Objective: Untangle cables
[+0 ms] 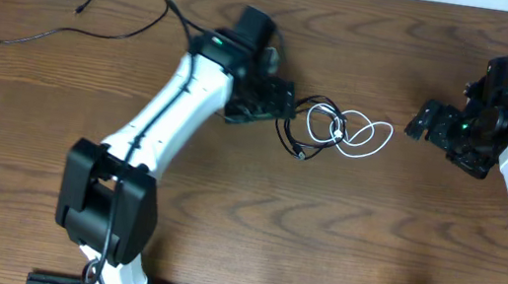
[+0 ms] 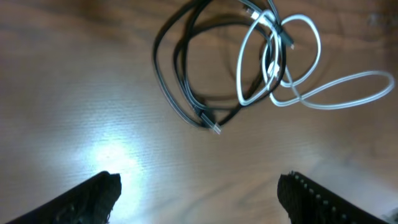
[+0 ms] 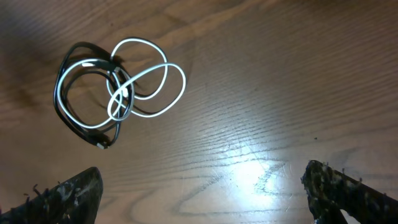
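Next, my right gripper moves in, grabs the white loop sticking out (image 1: pixel 388 134) and lifts it away, because the white cable lies across the black cable's coil (image 1: pixel 336 132).
A black cable (image 1: pixel 298 128) and a white cable (image 1: pixel 359 137) lie looped through each other at the table's middle. In the left wrist view the black cable (image 2: pixel 180 87) coils left of the white cable (image 2: pixel 311 81). In the right wrist view the white cable (image 3: pixel 149 87) overlaps the black cable (image 3: pixel 78 121). My left gripper (image 1: pixel 280 101) is open and empty just left of the tangle; its fingertips (image 2: pixel 199 196) hover short of the cables. My right gripper (image 1: pixel 423 121) is open and empty to the right of the tangle, its fingertips (image 3: pixel 202 190) well apart.
A separate black cable (image 1: pixel 49 4) lies loose at the table's far left corner. Bare wooden table (image 1: pixel 321 231) spreads in front of the tangle.
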Motion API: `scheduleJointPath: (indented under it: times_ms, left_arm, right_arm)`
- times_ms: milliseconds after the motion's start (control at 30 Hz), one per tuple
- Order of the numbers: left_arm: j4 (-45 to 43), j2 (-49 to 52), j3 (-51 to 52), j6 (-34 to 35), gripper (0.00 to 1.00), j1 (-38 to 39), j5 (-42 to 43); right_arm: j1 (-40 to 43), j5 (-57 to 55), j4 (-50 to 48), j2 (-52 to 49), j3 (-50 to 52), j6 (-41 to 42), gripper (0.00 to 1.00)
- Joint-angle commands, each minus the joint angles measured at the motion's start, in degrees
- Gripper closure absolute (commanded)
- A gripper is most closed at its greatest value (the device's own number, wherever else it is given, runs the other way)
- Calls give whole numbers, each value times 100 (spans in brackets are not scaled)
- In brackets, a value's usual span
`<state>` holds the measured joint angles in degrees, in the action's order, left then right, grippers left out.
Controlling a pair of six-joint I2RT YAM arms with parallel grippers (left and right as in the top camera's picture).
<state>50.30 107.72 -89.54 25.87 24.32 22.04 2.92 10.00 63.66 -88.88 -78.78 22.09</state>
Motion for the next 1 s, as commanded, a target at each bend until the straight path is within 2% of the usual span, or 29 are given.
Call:
scheduleJointPath:
  times_ms: [0, 133, 400, 567, 767, 833, 867, 900, 933, 967]
  left_arm:
    - [-516, -24, 319, 448, 14, 417, -688]
    - [-560, -24, 372, 682, 14, 562, -1263]
    - [-538, -22, 415, 765, 13, 551, -1482]
    - [-297, -22, 437, 741, 14, 549, -1547]
    - [238, -24, 437, 743, 14, 549, -1980]
    - [262, -24, 437, 745, 13, 551, -1976]
    - [262, -24, 437, 745, 14, 551, -1976]
    - [262, -24, 437, 745, 14, 551, -1974]
    - [260, -24, 437, 745, 14, 551, -1974]
    - [262, -22, 437, 745, 14, 551, -1976]
  right_arm:
    - [4, 52, 15, 44, -17, -13, 1]
    - [4, 461, -426, 44, -17, 151, 1]
    - [-446, 555, -1014, -151, 111, 177, 1]
    - [-984, 555, -1390, -811, 289, 671, 1]
    - [-1086, 275, -1547, -1458, 289, 1700, 1]
    - [-1088, 313, -1705, -1665, 289, 1862, 8]
    - [-1091, 387, -1867, -1794, 289, 1923, 22]
    - [-1088, 417, -1943, -1836, 289, 1921, 32]
    - [-1088, 472, -2055, -1891, 289, 1923, 50]
    - [-1084, 562, -2159, -1908, 289, 1923, 64]
